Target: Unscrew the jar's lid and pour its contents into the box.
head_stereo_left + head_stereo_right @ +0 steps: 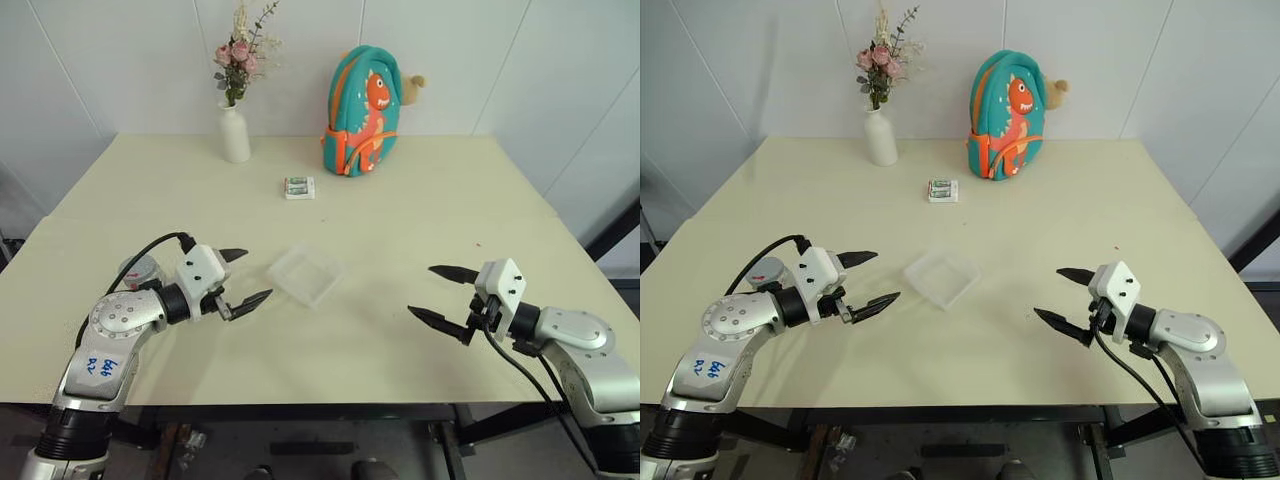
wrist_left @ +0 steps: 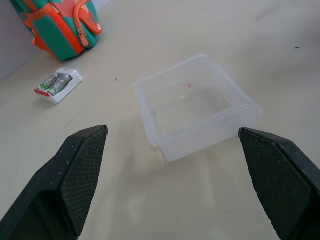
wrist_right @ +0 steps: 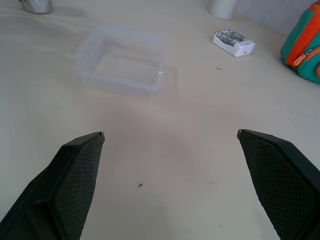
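Observation:
My gripper will unscrew the round grey lid, and the lid should rise bit by bit over repeated turns, because it sits down over the jar's top.
The jar, a small silver-grey cylinder with red marks, stands on the table just behind my left forearm, which partly covers it. Its grey lid sits on top. The contents are hidden. The box, a shallow clear plastic tray, lies empty at the table's middle. My left gripper hovers open just left of the box, pointing at it, with nothing between its fingers. My right gripper hangs open and empty further off on the box's right. The jar's base also shows in the right wrist view beyond the box.
A white-and-green packet lies behind the box. A white vase with flowers and a teal dinosaur backpack stand at the far edge by the wall. The table's front edge runs just below both arms.

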You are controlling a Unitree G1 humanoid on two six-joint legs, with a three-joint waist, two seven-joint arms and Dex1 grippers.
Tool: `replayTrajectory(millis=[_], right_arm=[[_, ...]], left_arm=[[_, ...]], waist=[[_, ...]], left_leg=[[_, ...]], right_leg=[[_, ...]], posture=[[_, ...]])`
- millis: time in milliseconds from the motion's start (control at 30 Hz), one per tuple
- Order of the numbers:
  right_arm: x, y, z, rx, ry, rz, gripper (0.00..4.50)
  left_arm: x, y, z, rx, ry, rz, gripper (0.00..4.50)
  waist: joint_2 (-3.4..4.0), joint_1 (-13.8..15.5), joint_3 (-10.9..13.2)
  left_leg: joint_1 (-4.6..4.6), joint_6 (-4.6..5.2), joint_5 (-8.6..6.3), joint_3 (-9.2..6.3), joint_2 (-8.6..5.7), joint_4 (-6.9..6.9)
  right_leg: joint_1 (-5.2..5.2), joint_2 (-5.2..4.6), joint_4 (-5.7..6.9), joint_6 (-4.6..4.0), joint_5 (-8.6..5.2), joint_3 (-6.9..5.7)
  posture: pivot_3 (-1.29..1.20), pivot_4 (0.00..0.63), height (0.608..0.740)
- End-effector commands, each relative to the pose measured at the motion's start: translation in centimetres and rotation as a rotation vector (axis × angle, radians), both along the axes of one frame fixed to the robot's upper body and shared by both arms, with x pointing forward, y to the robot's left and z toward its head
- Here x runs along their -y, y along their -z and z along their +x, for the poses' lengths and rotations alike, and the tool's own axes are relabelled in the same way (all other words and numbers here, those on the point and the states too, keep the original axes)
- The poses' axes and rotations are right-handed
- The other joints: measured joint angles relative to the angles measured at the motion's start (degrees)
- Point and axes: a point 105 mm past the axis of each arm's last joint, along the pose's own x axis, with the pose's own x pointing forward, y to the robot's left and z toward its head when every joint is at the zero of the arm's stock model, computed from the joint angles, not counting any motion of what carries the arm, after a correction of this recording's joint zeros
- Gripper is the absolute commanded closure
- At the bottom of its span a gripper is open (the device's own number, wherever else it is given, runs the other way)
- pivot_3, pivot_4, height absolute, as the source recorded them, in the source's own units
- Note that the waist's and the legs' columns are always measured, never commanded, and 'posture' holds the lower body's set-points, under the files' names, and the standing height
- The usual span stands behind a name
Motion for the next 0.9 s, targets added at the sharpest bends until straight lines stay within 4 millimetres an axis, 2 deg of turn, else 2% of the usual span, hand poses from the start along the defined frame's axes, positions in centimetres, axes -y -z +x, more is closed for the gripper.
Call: replayTrajectory(millis=[33, 200, 300, 567, 667, 800, 833, 900], right_arm=[[-0.6, -1.3, -0.3, 0.059, -0.032, 0.029, 0.0], [-1.3, -1.2, -0.1, 0.038, -0.085, 0.051, 0.0], [-2.2, -1.6, 0.2, 0.046, -0.118, 0.068, 0.0], [-6.4, -3.8, 1.3, 0.098, -0.287, 0.152, 0.0], [-8.2, -5.5, 1.4, 0.133, -0.38, 0.181, 0.0], [-10.2, -7.4, 0.1, 0.174, -0.517, 0.206, 0.0], [-10.6, -7.7, -0.5, 0.178, -0.555, 0.209, 0.0], [-11.2, -7.8, -1.2, 0.169, -0.596, 0.196, 0.0]], left_arm=[[0.3, -1.3, -0.6, 0.055, 0.009, -0.004, 0.03], [-0.5, -1.0, -1.2, 0.03, -0.031, -0.028, 0.03], [-1.9, -0.6, -2.2, 0.012, -0.103, -0.072, 0.03], [-5.5, 2.3, -8.0, -0.054, -0.367, -0.217, 0.03], [-6.8, 3.8, -9.6, -0.08, -0.543, -0.285, 0.03], [-9.6, 5.4, -9.6, -0.056, -0.814, -0.366, 0.03], [-10.3, 5.6, -9.5, -0.044, -0.875, -0.361, 0.03], [-11.1, 6.0, -9.0, -0.027, -0.926, -0.315, 0.03]], waist=[[0.0, 0.0, 0.0], [0.0, -0.26, 0.0], [0.0, -0.35, 0.0], [-0.01, -0.19, 0.0], [0.0, -0.17, -0.01], [-0.04, 0.16, -0.01], [-0.06, 0.15, -0.03], [-0.09, 0.02, -0.05]], left_leg=[[0.0, 0.0, 0.0, 0.0, 0.0, 0.0], [0.04, 0.0, 0.01, 0.03, 0.02, 0.02], [0.04, 0.0, 0.0, 0.04, 0.06, 0.01], [0.04, -0.06, -0.04, 0.09, 0.12, 0.03], [0.09, -0.06, -0.03, 0.12, 0.13, 0.08], [0.07, -0.06, -0.03, 0.17, 0.12, 0.24], [0.07, -0.06, -0.03, 0.17, 0.12, 0.26], [0.06, -0.06, -0.03, 0.17, 0.12, 0.32]], right_leg=[[0.0, 0.0, 0.0, 0.0, 0.0, 0.0], [0.0, 0.03, 0.02, -0.01, 0.01, 0.04], [-0.01, 0.04, 0.02, -0.02, 0.01, 0.05], [-0.02, 0.06, 0.01, -0.06, 0.0, 0.1], [0.01, 0.08, -0.03, -0.36, -0.08, 0.13], [0.05, 0.09, -0.07, -0.68, -0.21, 0.17], [0.07, 0.08, -0.08, -0.93, -0.33, 0.18], [0.08, 0.1, -0.06, -0.93, -0.32, 0.18]], posture=[[0.0, 0.15, 0.74], [0.0, 0.15, 0.74], [0.0, 0.15, 0.74], [0.0, 0.15, 0.74], [0.0, 0.15, 0.74], [0.0, 0.15, 0.74], [0.0, 0.15, 0.74], [0.0, 0.15, 0.74]])
